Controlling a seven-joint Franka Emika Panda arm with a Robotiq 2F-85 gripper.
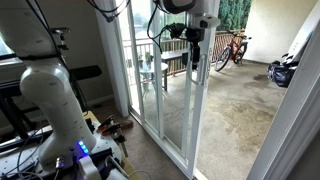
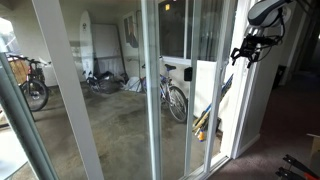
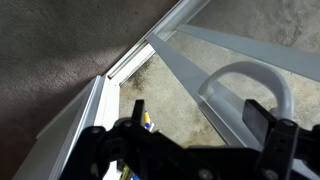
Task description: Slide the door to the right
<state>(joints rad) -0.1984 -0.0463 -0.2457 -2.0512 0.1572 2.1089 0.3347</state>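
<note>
The white loop handle's bar (image 3: 284,97) is outside my gripper's open fingers, so next I move back across until the bar is between them before I slide the door.
The door (image 1: 193,105) is a tall glass pane in a narrow white frame, and it shows in both exterior views (image 2: 190,110). To its right in an exterior view lies an open gap onto the concrete patio. My gripper (image 1: 195,38) is high up by the door's vertical edge frame, also seen in an exterior view (image 2: 250,48). In the wrist view my gripper (image 3: 195,118) is open. Its two black fingers are spread, with the door's white loop handle (image 3: 240,80) just ahead by the right finger. I cannot tell if a finger touches the handle. The door frame (image 3: 180,68) runs diagonally below.
Bicycles stand on the patio (image 1: 232,48) (image 2: 172,95). A surfboard (image 2: 88,45) leans on the far wall. A dark object (image 1: 283,70) lies on the concrete. A wide white jamb post (image 2: 65,90) stands near the camera. My white arm base (image 1: 50,95) is indoors, with cables on the floor.
</note>
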